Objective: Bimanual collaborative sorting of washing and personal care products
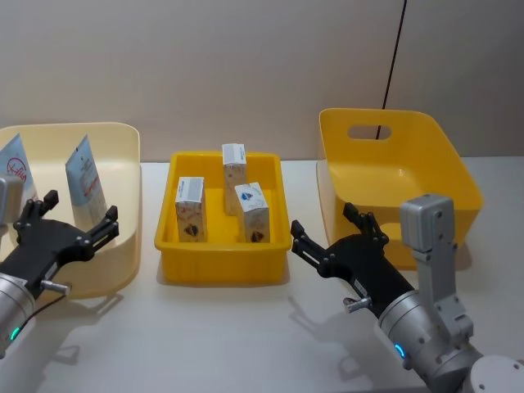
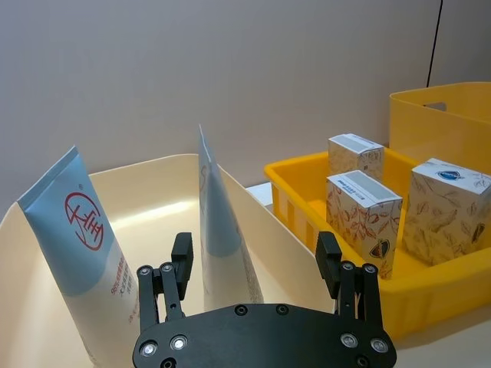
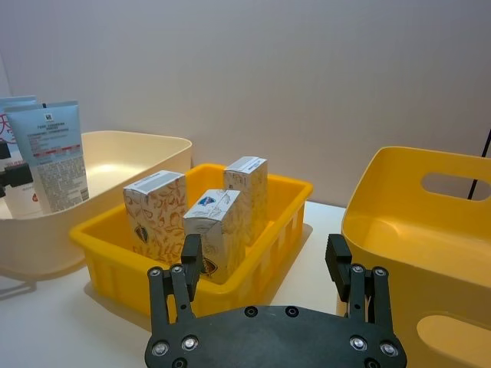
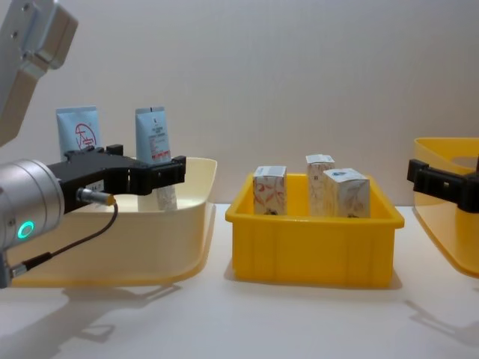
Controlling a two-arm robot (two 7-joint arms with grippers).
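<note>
The light-blue tube [image 1: 86, 182] rises straight up to its flat top seam [image 1: 77, 150], so I expect it to stay straight while I carry it by its lower end.
Two light-blue tubes [image 1: 16, 168] [image 1: 84, 173] with red print stand upright in the cream bin [image 1: 123, 160] at the left. Three white cartons [image 1: 190, 209] [image 1: 234, 173] [image 1: 252, 211] with orange patterning stand in the middle yellow tray [image 1: 221, 247]; the nearest right one carries a blue mark. My left gripper [image 1: 79, 206] hovers open and empty at the cream bin's near side, short of the tubes [image 2: 80, 245] [image 2: 219, 222]. Between the tray and the right bin, my right gripper [image 1: 323, 219] is open and empty, facing the cartons [image 3: 156, 215] [image 3: 215, 230].
A deep yellow bin [image 1: 426, 164] with a handle slot stands at the right, with nothing showing inside. The white table [image 1: 229, 344] has free room along its front. A plain wall closes off the back, with a black cable hanging down it.
</note>
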